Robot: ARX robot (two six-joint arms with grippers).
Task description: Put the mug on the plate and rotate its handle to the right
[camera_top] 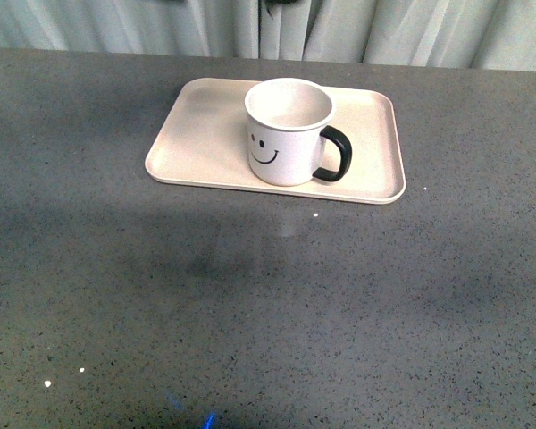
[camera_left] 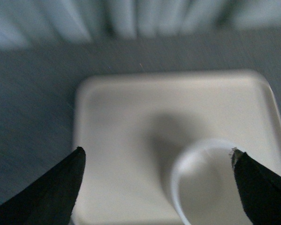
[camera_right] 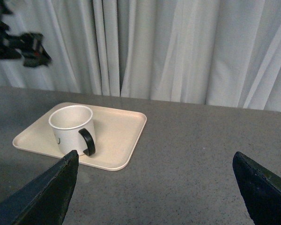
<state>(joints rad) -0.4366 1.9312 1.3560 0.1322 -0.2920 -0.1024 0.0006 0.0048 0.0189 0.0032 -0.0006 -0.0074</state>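
The smiley face (camera_top: 263, 150) is off-centre next to the mug's black handle (camera_top: 288, 134), so it will come round to the front when I turn the mug.
The white mug (camera_top: 288, 131) with a black smiley face stands upright on the pale beige plate (camera_top: 201, 134), near its middle. Its black handle (camera_top: 335, 155) points right in the front view. The left wrist view is blurred: my left gripper (camera_left: 155, 155) hangs open above the plate (camera_left: 122, 122), with the mug's rim (camera_left: 196, 180) under its right fingertip. My right gripper (camera_right: 154, 157) is open over bare table, away from the plate (camera_right: 117, 136) and mug (camera_right: 71, 129), whose handle (camera_right: 87, 142) faces it. Only my left gripper's fingertips show in the front view.
Grey speckled tabletop (camera_top: 268, 304) spreads around the plate, with pale curtains (camera_top: 384, 31) behind its far edge. In the right wrist view part of the other arm (camera_right: 18, 44) hangs above the plate's far side.
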